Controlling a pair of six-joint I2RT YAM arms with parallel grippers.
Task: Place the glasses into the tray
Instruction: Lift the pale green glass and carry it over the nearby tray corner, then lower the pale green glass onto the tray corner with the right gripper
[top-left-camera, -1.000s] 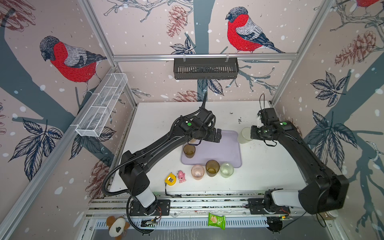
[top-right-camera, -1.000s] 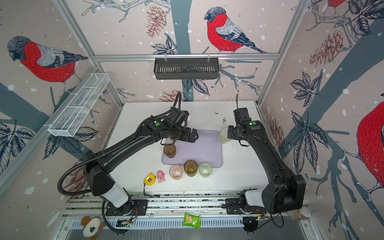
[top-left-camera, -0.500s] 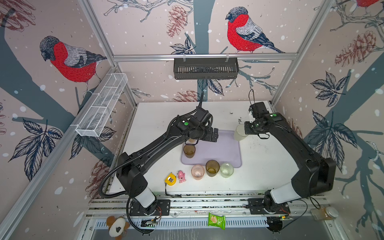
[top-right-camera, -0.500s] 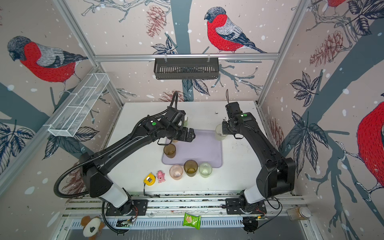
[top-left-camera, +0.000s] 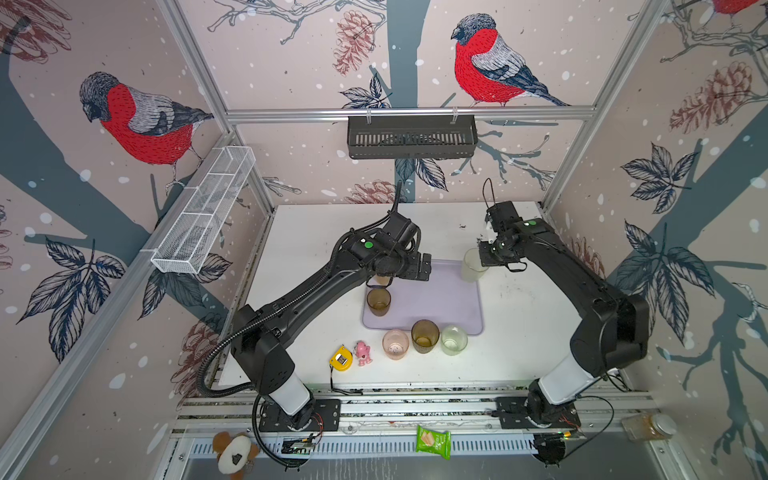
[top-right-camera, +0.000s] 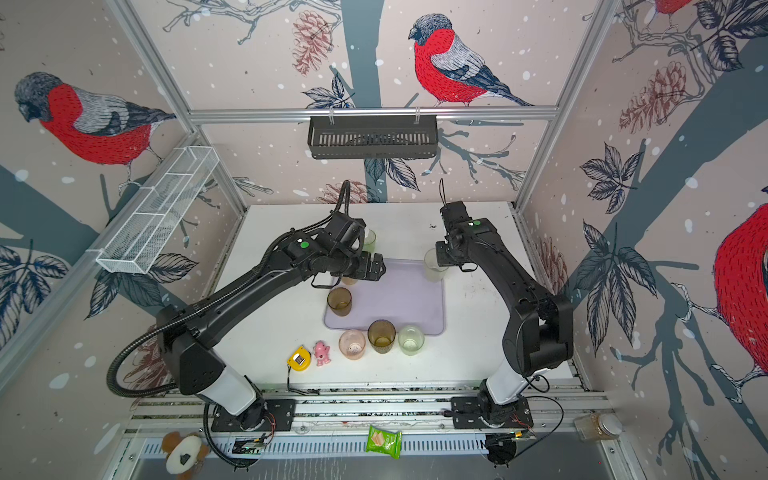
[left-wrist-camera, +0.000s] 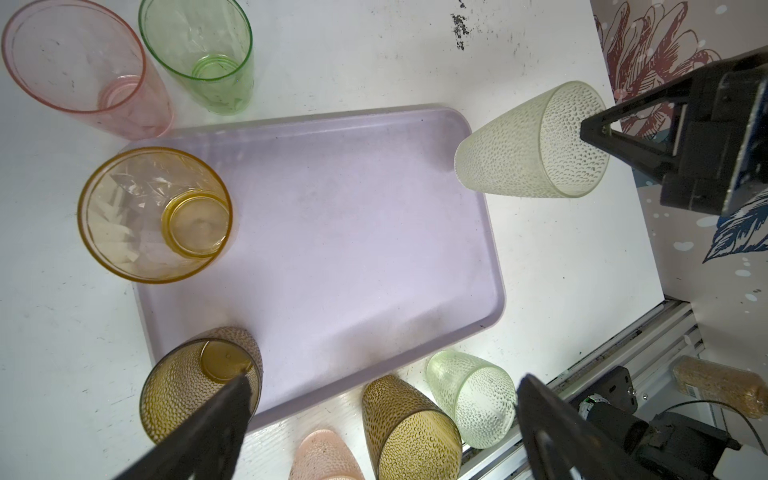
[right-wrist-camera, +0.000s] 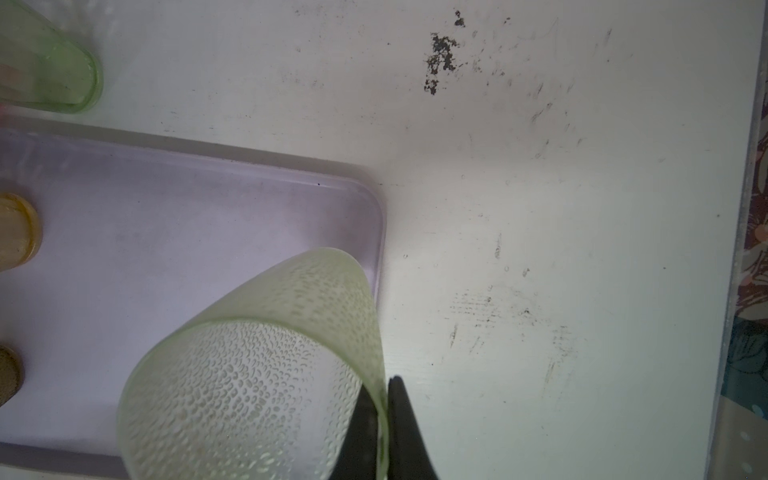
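The frosted glass hangs upright at the tray's empty far corner, so the robot's right gripper should keep moving it in and down until the glass's base rests there.
The pale-lavender tray lies mid-table. My right gripper is shut on the rim of the tall frosted glass, whose base is at the tray's far right corner. A brown glass and an amber glass stand at the tray's left side. My left gripper hangs open above them, holding nothing. Pink, brown and pale green glasses stand on the table before the tray; pink and green ones behind it.
A yellow tape measure and a pink toy figure sit left of the front glasses. A black slatted basket hangs on the back wall, a white wire basket on the left wall. A green snack bag lies below the table's front rail.
My right gripper has carried the frosted glass a little leftward to the tray's corner, and its arm has folded back. The left arm has barely moved.
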